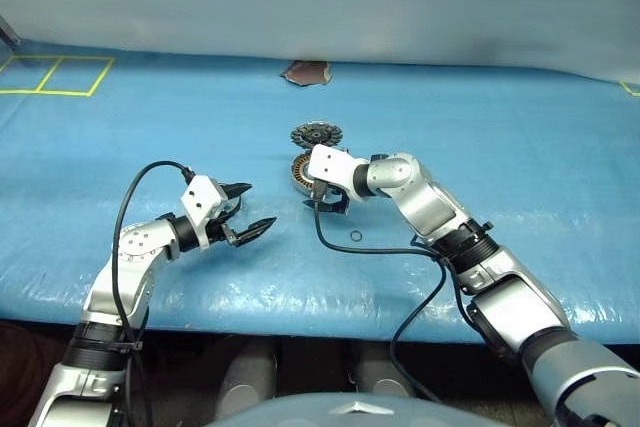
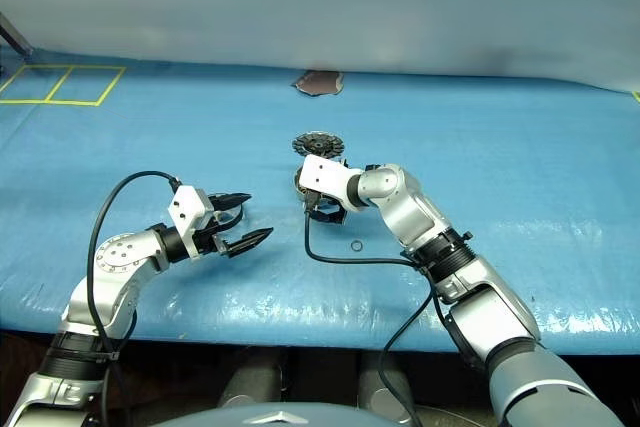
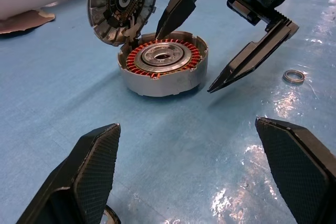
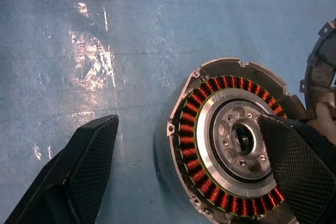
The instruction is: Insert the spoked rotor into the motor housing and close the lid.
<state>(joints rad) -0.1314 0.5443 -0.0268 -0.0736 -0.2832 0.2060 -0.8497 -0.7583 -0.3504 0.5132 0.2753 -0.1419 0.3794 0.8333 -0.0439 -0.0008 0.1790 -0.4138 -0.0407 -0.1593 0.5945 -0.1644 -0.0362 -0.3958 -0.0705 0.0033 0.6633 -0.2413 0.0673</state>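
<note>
I expect the small thin metal ring [image 1: 356,235] to sit inside the hub's round opening [image 4: 243,139] when I lower it, since the two look close in width.
The motor housing [image 3: 163,66], a short silver cup with copper windings around a silver metal hub, sits on the blue mat. The spoked lid [image 3: 123,3] leans tilted against its far rim; the head view shows the lid [image 1: 316,134] just behind the housing [image 1: 299,169]. My right gripper [image 1: 328,201] hangs open over the housing's near right side. One of its fingers [image 4: 299,166] is above the hub and the other is off to the side over the mat. My left gripper [image 1: 260,204] stands open and empty to the left, pointing at the housing.
A small thin metal ring [image 1: 355,236] lies on the mat near the right gripper. A brown patch [image 1: 307,72] marks the mat's far edge. Yellow tape squares [image 1: 60,75] sit at the far left. The right arm's black cable [image 1: 400,252] trails across the mat.
</note>
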